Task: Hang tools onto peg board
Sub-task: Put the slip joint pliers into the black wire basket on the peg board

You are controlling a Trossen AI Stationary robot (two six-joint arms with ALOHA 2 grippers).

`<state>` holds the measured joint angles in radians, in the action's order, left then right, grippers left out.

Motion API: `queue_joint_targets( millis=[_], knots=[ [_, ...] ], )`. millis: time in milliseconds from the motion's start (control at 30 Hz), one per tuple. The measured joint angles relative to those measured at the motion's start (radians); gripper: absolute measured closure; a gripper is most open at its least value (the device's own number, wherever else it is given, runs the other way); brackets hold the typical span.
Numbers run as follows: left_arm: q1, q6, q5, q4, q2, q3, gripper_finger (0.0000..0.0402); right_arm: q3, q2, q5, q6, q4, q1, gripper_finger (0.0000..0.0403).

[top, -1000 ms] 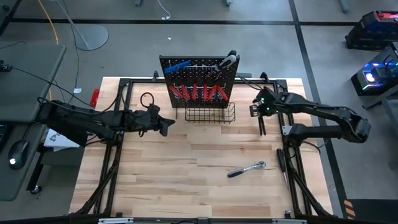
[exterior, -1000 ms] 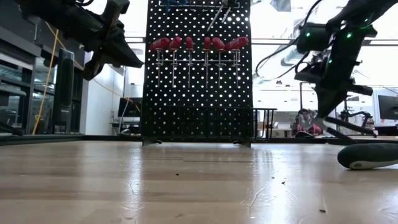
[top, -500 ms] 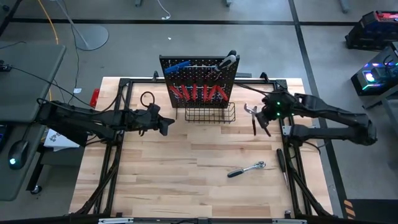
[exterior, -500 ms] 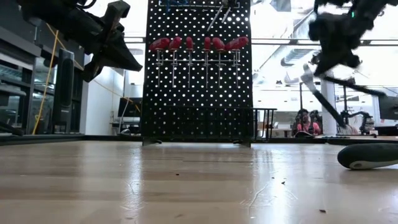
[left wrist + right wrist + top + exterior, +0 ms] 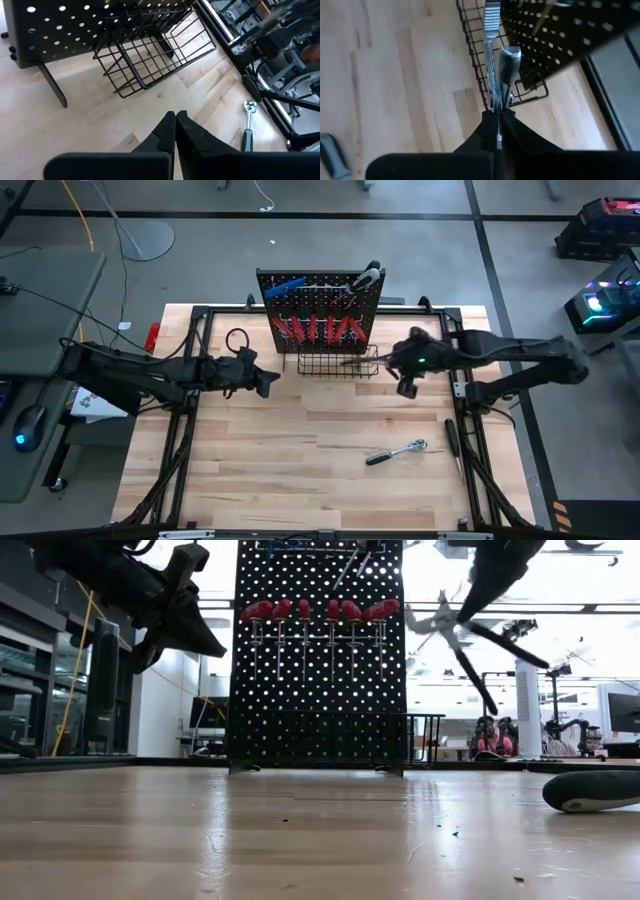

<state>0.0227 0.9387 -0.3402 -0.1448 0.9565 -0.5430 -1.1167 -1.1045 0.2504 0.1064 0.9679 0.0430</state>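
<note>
The robot's right gripper should keep moving inward, as the tool's silver end [image 5: 352, 362] already reaches over the empty wire basket [image 5: 326, 366], until the whole tool is above the basket, and then let go.
The black peg board [image 5: 320, 298] [image 5: 320, 660] stands at the table's far edge. Red-handled screwdrivers [image 5: 318, 330] [image 5: 320, 610] and a blue key [image 5: 285, 286] hang on it, and a wire basket [image 5: 338, 362] sits at its foot. My right gripper [image 5: 398, 370] [image 5: 497, 116] hovers just right of the basket, shut on a silver plier-like tool with dark handles [image 5: 470, 640]. My left gripper [image 5: 270, 383] [image 5: 175, 116] hangs shut and empty to the left of the basket. A chrome ratchet [image 5: 397, 452] lies flat on the table, near right. My right gripper pinches the tool's silver middle part [image 5: 494, 100] between its two fingers. The fingers slant down toward the basket and lie along the tool. The tool's two open silver jaws [image 5: 509, 60] stick out past the fingertips. The tool is lifted clear of the table.
A black-handled screwdriver [image 5: 452, 435] [image 5: 590, 790] lies by the table's right edge. Black frame rails [image 5: 185, 430] run along both sides of the table. Bare wood [image 5: 300, 450] stretches between the basket and the near edge.
My right gripper has risen and swung from the table's right side toward the basket, rolling its wrist, still shut on the tool. The tool, which hung down below the fingers, now points toward the basket, higher above the table.
</note>
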Motion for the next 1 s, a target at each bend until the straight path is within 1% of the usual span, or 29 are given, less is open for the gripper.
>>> queue_joint_targets(
  millis=[133, 200, 300, 400, 600, 733, 867, 1000],
  knots=[
    [0.012, -0.004, 0.028, 0.009, 0.0, 0.0, 0.0402, -0.02, -0.112, 0.009, -0.074, -0.011, -0.005, 0.0403],
    [0.025, -0.028, 0.054, 0.017, -0.005, 0.0, 0.0402, -0.019, -0.165, 0.033, -0.1, -0.032, -0.004, 0.0403],
    [0.047, -0.061, 0.091, 0.017, -0.032, 0.0, 0.0402, -0.02, -0.236, 0.083, -0.152, -0.099, 0.003, 0.0403],
    [0.064, -0.095, 0.102, 0.019, -0.089, 0.0, 0.0402, -0.023, -0.299, 0.085, -0.168, -0.179, 0.022, 0.0403],
    [0.073, -0.154, 0.094, 0.017, -0.258, 0.0, 0.0402, -0.127, -0.415, 0.056, -0.174, -0.214, 0.036, 0.0403],
    [0.073, -0.192, 0.049, -0.029, -0.353, 0.0, 0.0402, -0.208, -0.497, 0.045, -0.202, -0.252, 0.038, 0.0403],
    [0.072, -0.202, 0.009, -0.098, -0.413, 0.0, 0.0401, -0.275, -0.592, 0.052, -0.232, -0.274, 0.049, 0.0403],
    [0.073, -0.2, 0.007, -0.144, -0.438, 0.0, 0.0402, -0.33, -0.681, 0.092, -0.267, -0.313, 0.063, 0.0402]
  ],
)
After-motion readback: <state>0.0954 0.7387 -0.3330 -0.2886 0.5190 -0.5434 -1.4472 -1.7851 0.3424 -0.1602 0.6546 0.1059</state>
